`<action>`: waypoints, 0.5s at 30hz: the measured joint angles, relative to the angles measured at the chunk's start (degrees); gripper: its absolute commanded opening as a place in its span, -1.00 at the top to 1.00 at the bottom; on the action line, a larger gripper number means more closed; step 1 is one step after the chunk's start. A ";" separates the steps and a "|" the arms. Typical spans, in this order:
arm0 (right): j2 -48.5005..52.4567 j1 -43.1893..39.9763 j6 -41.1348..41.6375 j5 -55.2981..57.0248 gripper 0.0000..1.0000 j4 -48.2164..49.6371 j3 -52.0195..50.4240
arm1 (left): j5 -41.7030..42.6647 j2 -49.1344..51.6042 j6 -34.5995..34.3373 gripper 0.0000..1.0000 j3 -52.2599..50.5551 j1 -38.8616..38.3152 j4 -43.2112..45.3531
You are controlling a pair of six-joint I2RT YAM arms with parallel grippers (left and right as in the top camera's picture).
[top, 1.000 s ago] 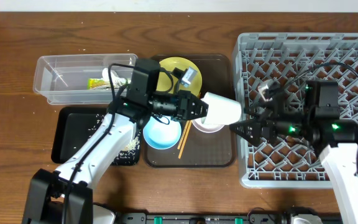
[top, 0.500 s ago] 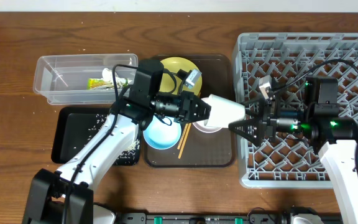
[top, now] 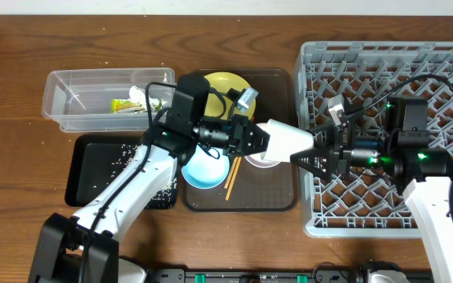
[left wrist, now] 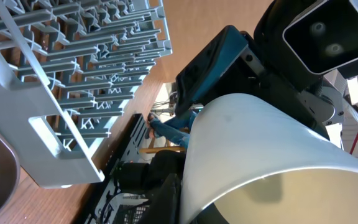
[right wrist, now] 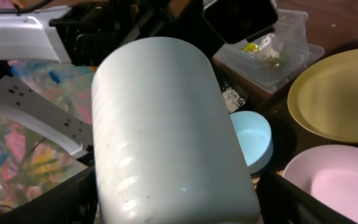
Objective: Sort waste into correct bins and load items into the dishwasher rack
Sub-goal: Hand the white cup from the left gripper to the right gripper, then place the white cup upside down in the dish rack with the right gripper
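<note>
My left gripper is pinning the white cup's rim (top: 270, 137), so it should open and move away, so that my right gripper can carry the cup's base end into the rack (top: 384, 201).
The white cup (top: 285, 141) hangs on its side in the air between both arms, over the brown tray's right part. My left gripper (top: 259, 140) is shut on its rim, one finger outside and one inside (left wrist: 191, 208). My right gripper (top: 305, 148) reaches in from the grey dishwasher rack (top: 384, 55). Its fingers lie against both sides of the cup's base end (right wrist: 176, 205). Below sit the yellow plate (top: 222, 82), light blue bowl (top: 203, 169), pink bowl (top: 262, 161) and wooden chopsticks (top: 232, 177).
The dark brown tray (top: 278, 196) holds the dishes. At the left stand the clear tub (top: 69, 98) with the green-and-yellow wrapper (top: 124, 104) and the black tray (top: 93, 169) with scattered rice grains (top: 120, 157). The rack fills the right side.
My left arm carried the cup rightward toward the rack. My right gripper rose a little at the cup's base and its fingers narrowed onto it.
</note>
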 measured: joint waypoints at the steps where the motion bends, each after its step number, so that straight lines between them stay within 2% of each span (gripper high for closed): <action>1: 0.00 0.00 -0.02 -0.22 -0.45 0.13 0.00 | 0.00 0.00 -0.02 0.88 0.00 0.02 0.00; 9: 0.00 0.00 -0.31 -1.84 -0.04 0.02 0.00 | 0.48 0.00 -0.81 0.88 0.00 0.20 0.17; 11: 0.00 0.00 -0.59 -2.01 -0.01 0.07 0.00 | 0.70 0.00 -0.83 0.88 0.00 0.31 0.20; 12: 0.00 0.00 -0.52 -2.08 -0.01 0.04 0.00 | 0.83 0.00 -0.83 0.83 0.00 0.35 0.20; 14: 0.00 0.00 -0.52 -2.10 0.03 0.09 0.00 | 0.79 0.00 -0.57 0.44 0.00 0.35 0.24; 15: 0.00 0.00 -0.52 -1.92 0.11 0.13 0.00 | 0.81 0.00 -0.44 0.27 0.00 0.28 0.22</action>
